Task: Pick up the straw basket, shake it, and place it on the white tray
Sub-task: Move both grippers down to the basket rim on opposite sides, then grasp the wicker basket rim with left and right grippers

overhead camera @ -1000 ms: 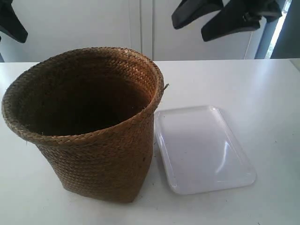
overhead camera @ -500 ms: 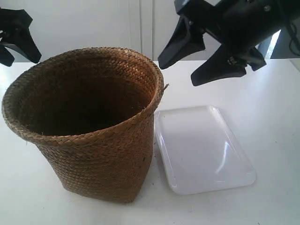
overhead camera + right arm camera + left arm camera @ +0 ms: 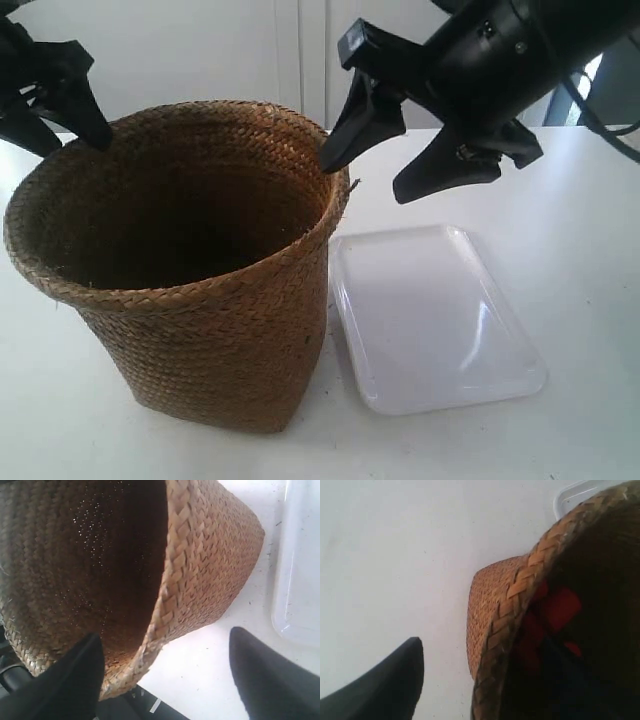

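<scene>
The robot should expect loose red cylinders to move around when it shakes the basket, because separate red shapes [image 3: 560, 610] show deep inside the straw basket [image 3: 222, 345].
The straw basket [image 3: 220, 330] stands upright on the white table, with the white tray [image 3: 430, 320] flat on the table right beside it. The arm at the exterior view's left carries my left gripper [image 3: 72, 145], open at the basket's far-left rim. In the left wrist view its one visible finger [image 3: 395, 680] hangs outside the braided rim [image 3: 520, 590]; the other finger is hidden. My right gripper [image 3: 362, 185] is open at the rim on the tray side. Its gap [image 3: 165, 635] straddles the rim, one finger inside the basket [image 3: 210, 555] and one outside. Neither gripper holds anything.
Red patches [image 3: 560, 605] show in the basket's dark interior; what they are is unclear. A corner of the tray [image 3: 570, 495] shows past the rim, and the tray's edge [image 3: 300, 580] lies close to the right gripper's outer finger. A white wall stands behind the table.
Both arms have come down from the top of the exterior view to the basket's rim. The basket and the tray have not moved.
</scene>
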Robot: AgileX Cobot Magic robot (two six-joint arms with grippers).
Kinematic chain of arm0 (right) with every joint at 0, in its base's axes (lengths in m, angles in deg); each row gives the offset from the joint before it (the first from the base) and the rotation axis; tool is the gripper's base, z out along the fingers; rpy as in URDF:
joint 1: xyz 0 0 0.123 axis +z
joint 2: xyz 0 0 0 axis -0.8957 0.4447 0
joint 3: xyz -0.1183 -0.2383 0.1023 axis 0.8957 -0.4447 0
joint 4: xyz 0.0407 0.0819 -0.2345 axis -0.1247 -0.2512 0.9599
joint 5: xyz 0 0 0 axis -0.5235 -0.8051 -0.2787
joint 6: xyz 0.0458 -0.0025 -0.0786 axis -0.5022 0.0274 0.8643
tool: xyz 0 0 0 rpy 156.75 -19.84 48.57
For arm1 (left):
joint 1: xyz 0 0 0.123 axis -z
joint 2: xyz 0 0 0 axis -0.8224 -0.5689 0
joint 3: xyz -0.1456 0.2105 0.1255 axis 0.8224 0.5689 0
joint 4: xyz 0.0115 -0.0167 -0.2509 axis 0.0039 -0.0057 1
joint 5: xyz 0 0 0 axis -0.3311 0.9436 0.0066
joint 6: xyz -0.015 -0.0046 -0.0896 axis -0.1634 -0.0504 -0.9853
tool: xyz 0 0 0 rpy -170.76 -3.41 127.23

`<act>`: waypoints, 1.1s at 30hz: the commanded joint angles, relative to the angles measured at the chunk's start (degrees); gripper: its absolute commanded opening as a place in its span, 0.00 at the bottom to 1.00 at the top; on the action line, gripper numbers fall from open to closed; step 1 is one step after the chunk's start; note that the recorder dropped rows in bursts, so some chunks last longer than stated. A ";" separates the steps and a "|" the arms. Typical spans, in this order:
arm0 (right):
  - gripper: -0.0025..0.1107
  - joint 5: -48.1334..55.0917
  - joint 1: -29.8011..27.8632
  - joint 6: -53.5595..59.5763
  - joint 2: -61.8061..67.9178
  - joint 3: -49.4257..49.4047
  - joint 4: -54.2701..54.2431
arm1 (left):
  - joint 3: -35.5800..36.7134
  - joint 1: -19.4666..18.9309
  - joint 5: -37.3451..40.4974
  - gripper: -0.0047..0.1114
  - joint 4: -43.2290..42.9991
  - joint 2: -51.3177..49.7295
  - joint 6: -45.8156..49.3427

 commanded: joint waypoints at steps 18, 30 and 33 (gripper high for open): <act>0.35 -8.24 5.84 -1.78 8.73 -0.17 0.99 | 0.32 2.83 1.32 0.61 4.90 -5.84 2.59; 0.02 -12.51 5.84 -1.78 9.19 -0.17 2.94 | 0.32 2.83 -0.43 0.04 6.25 -5.73 2.21; 0.02 -14.93 5.84 -1.78 8.65 -0.17 2.94 | 0.32 2.83 -2.35 0.04 8.29 -4.74 2.43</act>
